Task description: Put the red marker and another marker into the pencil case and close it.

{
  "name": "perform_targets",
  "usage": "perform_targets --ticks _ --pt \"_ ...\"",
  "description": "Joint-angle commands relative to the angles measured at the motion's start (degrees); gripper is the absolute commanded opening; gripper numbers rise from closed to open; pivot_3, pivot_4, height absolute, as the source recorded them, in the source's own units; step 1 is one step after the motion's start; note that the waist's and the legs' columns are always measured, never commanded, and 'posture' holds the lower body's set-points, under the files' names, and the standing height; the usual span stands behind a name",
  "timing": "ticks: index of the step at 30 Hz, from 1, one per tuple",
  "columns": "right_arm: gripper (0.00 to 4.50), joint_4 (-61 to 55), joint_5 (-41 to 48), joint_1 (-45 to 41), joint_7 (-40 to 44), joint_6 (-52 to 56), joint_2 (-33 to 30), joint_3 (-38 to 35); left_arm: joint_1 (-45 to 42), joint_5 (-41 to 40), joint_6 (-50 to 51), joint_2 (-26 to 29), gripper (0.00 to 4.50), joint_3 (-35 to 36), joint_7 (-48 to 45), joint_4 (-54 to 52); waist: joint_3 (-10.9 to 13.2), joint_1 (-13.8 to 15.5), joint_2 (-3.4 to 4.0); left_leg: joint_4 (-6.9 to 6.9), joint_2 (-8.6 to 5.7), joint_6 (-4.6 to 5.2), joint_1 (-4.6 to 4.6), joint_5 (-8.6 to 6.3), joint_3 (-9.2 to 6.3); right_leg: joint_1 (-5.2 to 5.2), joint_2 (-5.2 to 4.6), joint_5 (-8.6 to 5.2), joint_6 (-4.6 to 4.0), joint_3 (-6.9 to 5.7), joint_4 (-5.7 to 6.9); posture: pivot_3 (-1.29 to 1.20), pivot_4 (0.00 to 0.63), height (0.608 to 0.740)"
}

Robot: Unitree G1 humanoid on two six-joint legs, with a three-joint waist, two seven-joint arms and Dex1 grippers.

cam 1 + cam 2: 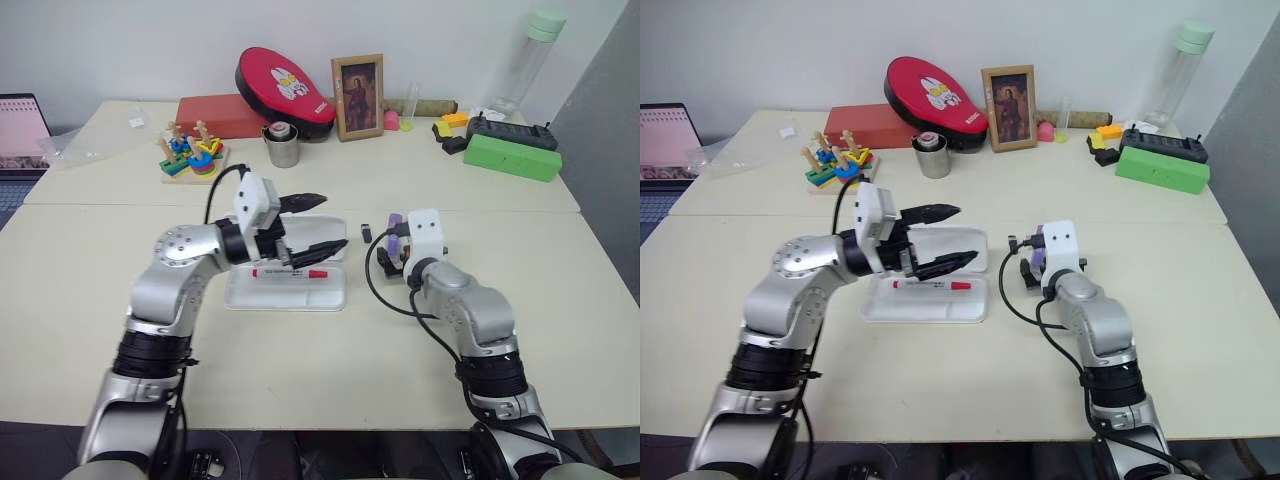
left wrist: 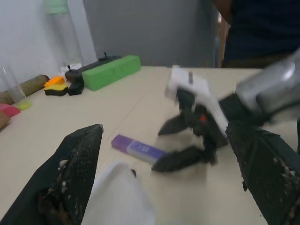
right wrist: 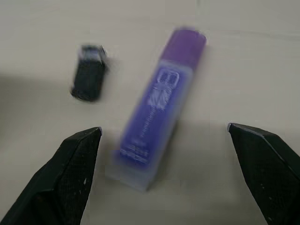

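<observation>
My left gripper is in the way over the pencil case (image 1: pixel 285 293). It should move back before my right gripper puts the purple highlighter (image 1: pixel 394 225) down beside the red marker.
The pencil case (image 1: pixel 238 294) lies open mid-table, a flat white tray with its lid folded back. Inside it lies the red marker (image 1: pixel 290 272), white-barrelled with a red cap. My left gripper (image 1: pixel 318 224) hovers well above the tray, pointing right, open and empty. To the right of the case, the purple highlighter (image 3: pixel 157 108) lies flat on the table. My right gripper (image 3: pixel 164 130) is open and tilted down over it, one finger on each side, not touching it. A tiny black item (image 3: pixel 89 75) lies beside the highlighter.
Along the back of the table stand a green box (image 1: pixel 512 157), a red oval case (image 1: pixel 285 85), a photo frame (image 1: pixel 358 95), a metal cup (image 1: pixel 283 146) and a wooden stacking toy (image 1: pixel 190 156). A person in a dark top (image 2: pixel 262 28) stands beyond the table's right side.
</observation>
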Motion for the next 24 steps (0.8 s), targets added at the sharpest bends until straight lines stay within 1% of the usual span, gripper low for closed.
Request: perform_targets --ticks 1,4,8,12,13,14,16,17,20,22,24 --pt "4.50 3.0 -1.7 0.6 0.4 -1.5 0.6 1.5 -1.6 -0.2 0.3 -1.4 4.45 0.8 2.8 -2.4 0.0 -0.3 0.00 0.00 0.00 0.00 0.04 0.00 0.00 0.01 0.01 0.00 0.00 0.01 0.02 0.00 0.150 0.740" --pt "4.07 4.7 -2.2 0.1 0.5 -2.8 1.1 0.7 -2.5 0.2 0.0 -2.4 4.50 0.6 3.9 -1.9 -0.1 -0.4 -0.02 0.00 0.01 0.00 0.13 0.00 0.00 0.10 0.01 0.00 0.00 0.01 0.04 0.00 0.150 0.740" --pt "2.96 5.0 -2.6 -0.7 -0.4 -3.7 1.4 -1.2 -3.0 1.1 -0.5 -2.8 4.50 0.1 4.7 -1.6 -0.1 -0.4 -0.02 0.03 0.01 0.02 0.19 0.02 -0.01 0.18 0.02 0.02 0.04 0.01 0.02 0.00 0.150 0.740" --pt "2.10 4.6 -2.9 -0.7 -0.9 -3.7 1.6 -1.7 -3.0 1.8 -0.7 -2.9 4.50 -0.1 5.0 -1.4 -0.1 -0.2 -0.02 0.05 0.00 0.02 0.22 0.02 -0.01 0.25 0.01 0.03 0.05 0.02 -0.01 0.00 0.150 0.740" --pt "1.79 4.3 -2.9 -0.6 -1.2 -3.6 1.8 -2.0 -3.1 2.0 -0.7 -2.8 4.50 0.0 5.1 -1.3 -0.1 -0.1 -0.02 0.05 0.00 0.02 0.21 0.02 -0.01 0.26 0.01 0.03 0.05 0.02 -0.04 0.00 0.150 0.740" --pt "1.63 4.0 -2.9 -0.6 -1.4 -3.6 1.9 -2.4 -3.1 2.0 -0.7 -2.8 4.50 0.1 5.1 -1.2 -0.1 0.1 -0.02 0.05 0.00 0.02 0.21 0.02 -0.01 0.26 0.01 0.03 0.05 0.01 -0.06 0.00 0.150 0.740" --pt "1.14 3.3 -2.5 -0.7 -1.8 -3.6 2.3 -3.6 -3.2 2.2 -0.7 -2.6 4.50 0.2 5.2 -1.0 -0.1 0.2 -0.02 0.04 -0.01 0.02 0.20 0.02 -0.01 0.28 0.00 0.03 0.06 0.01 -0.09 0.00 0.150 0.740" --pt "1.07 2.6 -2.0 -1.2 -2.3 -3.5 2.6 -4.9 -3.2 2.0 -0.4 -2.6 4.50 0.6 5.3 -1.0 -0.1 0.2 -0.02 0.04 -0.01 0.02 0.20 0.02 -0.01 0.28 0.00 0.03 0.06 0.01 -0.10 0.00 0.150 0.740" --pt "1.07 -0.3 0.5 -4.4 -2.2 -3.7 3.0 -9.4 -3.1 -0.3 2.5 -1.5 4.50 2.4 5.6 -3.1 -0.1 0.2 -0.02 0.04 -0.01 0.02 0.18 0.02 -0.01 0.27 0.00 0.03 0.06 0.00 -0.11 0.00 0.150 0.740" --pt "1.07 -2.8 3.1 -7.5 1.0 -4.8 2.1 -10.8 -1.8 -2.3 5.4 1.0 4.50 3.7 4.8 -6.2 0.0 0.1 0.00 0.04 -0.01 0.02 0.15 0.02 -0.01 0.24 0.00 0.03 0.06 0.00 -0.10 0.00 0.150 0.740" --pt "1.07 -4.8 5.6 -10.2 6.3 -7.5 0.2 -10.7 0.5 -4.5 8.4 4.2 4.50 5.9 4.2 -9.4 0.0 -0.7 0.05 0.02 -0.01 0.02 0.00 0.02 0.01 0.00 0.00 0.04 0.06 0.05 -0.06 0.00 0.150 0.740"
